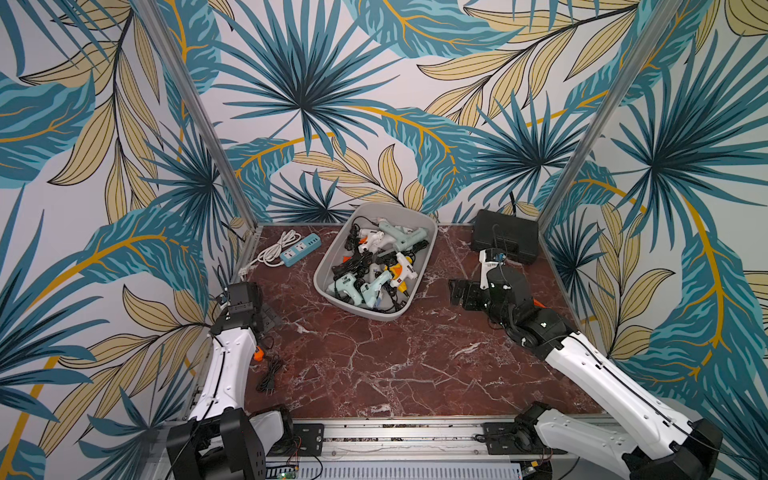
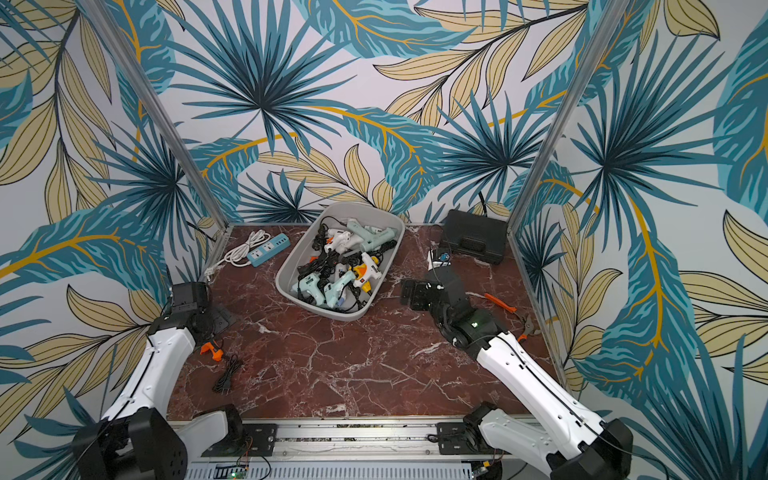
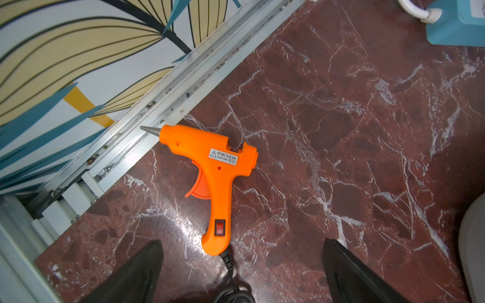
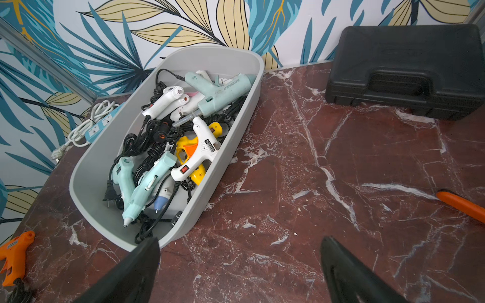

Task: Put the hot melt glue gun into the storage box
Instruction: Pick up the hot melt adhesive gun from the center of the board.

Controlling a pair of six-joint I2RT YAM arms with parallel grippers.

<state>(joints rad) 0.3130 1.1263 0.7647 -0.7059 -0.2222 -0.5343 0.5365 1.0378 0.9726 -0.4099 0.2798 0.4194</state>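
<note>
My left gripper's open fingers are lined up across the glue gun's handle (image 3: 219, 204), so I should keep going down until they are around the handle (image 3: 219, 227) near its red switch.
An orange hot melt glue gun (image 3: 210, 168) lies flat on the marble table by the left frame rail, its nozzle pointing at the rail. Only a small orange part of the glue gun (image 1: 259, 353) shows beside the left arm in both top views. My left gripper (image 3: 242, 241) hangs open above the handle end, touching nothing. The storage box (image 1: 326, 262), a light-grey tub, sits at the back middle with several glue guns and black cords inside. My right gripper (image 4: 240, 241) is open and empty, just right of the storage box (image 4: 99, 157).
A blue power strip (image 1: 299, 249) with a white cable lies at the back left. A black ribbed case (image 1: 505, 237) stands at the back right. Orange-handled pliers (image 2: 500, 302) lie near the right wall. The gun's black cord (image 1: 270, 372) trails along the left side.
</note>
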